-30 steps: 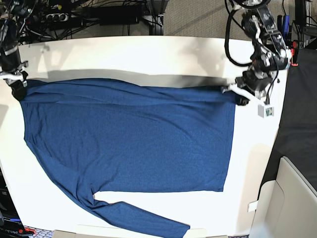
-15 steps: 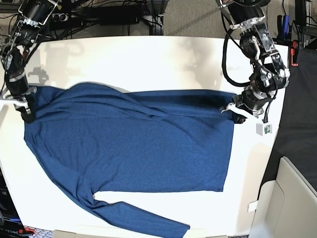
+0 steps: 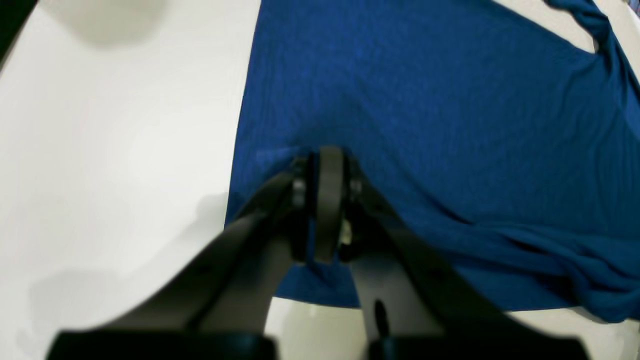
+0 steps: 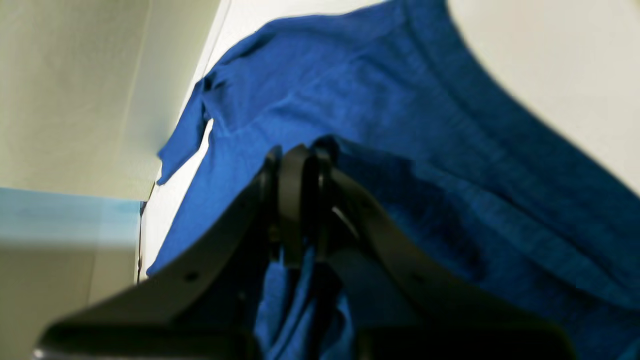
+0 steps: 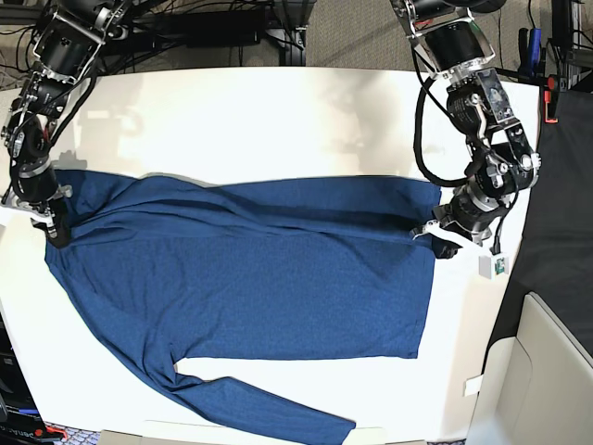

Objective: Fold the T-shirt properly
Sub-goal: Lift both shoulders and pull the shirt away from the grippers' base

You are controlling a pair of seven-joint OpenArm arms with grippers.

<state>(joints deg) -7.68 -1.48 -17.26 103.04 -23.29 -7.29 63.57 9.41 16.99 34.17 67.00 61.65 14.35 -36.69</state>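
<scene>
I can see the folded band going straight across the T-shirt. My left gripper should keep laying the band's end down and let go at the T-shirt's side edge.
The dark blue T-shirt lies spread on the white table, with its far edge doubled over toward the front in a long band. One long sleeve trails along the front edge. My left gripper is at the shirt's right edge, shut on the folded cloth. In the left wrist view the left gripper pinches a raised ridge of the T-shirt. My right gripper is at the shirt's left end, also shut on cloth. In the right wrist view, T-shirt fabric hangs bunched below the closed right gripper.
A beige box stands off the table at the lower right, beside a black surface. Cables and a power strip lie behind the table. A small white tag dangles near my left gripper.
Both grippers have moved toward the front of the table with the shirt's far edge. The doubled-over band now lies lower and wider across the shirt's body.
</scene>
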